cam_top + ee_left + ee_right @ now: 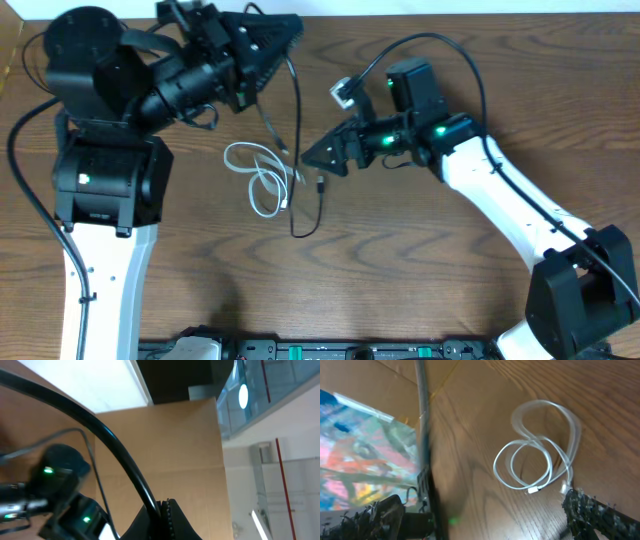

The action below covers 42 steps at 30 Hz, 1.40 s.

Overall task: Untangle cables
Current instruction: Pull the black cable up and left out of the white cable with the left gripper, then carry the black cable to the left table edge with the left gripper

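The black cable is hanging over the white cable's coil (268, 181), so next my left gripper raises it clear and brings it to the open wood (36, 152) past my left arm.
My left gripper (283, 45) is raised at the back of the table and shut on a black cable (298, 120). The cable hangs down from it and makes a U-shaped bend before its plug end (305, 230). In the left wrist view the black cable (125, 467) runs between the closed jaws (165, 510). A white cable (256, 175) lies coiled on the table left of the black one. My right gripper (312, 157) is open, low beside the black cable's plug end. In the right wrist view its fingers (485, 512) are wide apart, with the white cable (540, 457) ahead and a black cable (422, 435) at the left.
A second thin black strand (270, 125) slants down from the left gripper toward the white coil. The right arm's own thick black wire (400, 50) arcs above its wrist. The wooden table (420, 290) reaches the frame's edges.
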Available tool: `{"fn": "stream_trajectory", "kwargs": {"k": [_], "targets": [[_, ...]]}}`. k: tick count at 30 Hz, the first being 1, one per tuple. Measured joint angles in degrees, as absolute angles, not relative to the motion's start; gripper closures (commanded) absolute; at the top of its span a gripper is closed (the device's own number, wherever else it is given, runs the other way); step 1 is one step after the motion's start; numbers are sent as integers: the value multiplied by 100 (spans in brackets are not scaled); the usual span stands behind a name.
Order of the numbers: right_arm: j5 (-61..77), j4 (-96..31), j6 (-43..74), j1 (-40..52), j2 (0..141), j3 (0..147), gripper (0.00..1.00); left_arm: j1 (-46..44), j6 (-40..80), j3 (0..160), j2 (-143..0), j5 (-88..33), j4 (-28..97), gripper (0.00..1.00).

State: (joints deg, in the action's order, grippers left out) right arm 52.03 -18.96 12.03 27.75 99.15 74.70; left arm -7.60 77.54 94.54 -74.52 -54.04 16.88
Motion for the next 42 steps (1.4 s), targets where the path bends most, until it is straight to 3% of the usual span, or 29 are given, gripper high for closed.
{"fn": "stream_trajectory", "kwargs": {"k": [8,14,19,30,35,42], "targets": [[4381,-1439,1194,3533,9918,7467,1,-923,7754,9454,-7452,-5406,1688,93],[3201,-2082,1533,3677,9918,7467,1,-923,7459,9454,-7452,-5367,1684,93],[2617,-2399,1896,3496,9920,7470,1,-921,6932,9454,-7452,-5137,1739,92],[2414,-3669,2086,2482,9918,7470,1,-764,6289,9456,-7450,-3452,3406,93],[2294,-3929,2086,2279,9918,7461,1,-760,6274,9454,-7450,-2910,2727,92],[2119,-3804,2088,2359,9918,7212,1,-760,6801,9454,-7452,-2687,711,93]]}}
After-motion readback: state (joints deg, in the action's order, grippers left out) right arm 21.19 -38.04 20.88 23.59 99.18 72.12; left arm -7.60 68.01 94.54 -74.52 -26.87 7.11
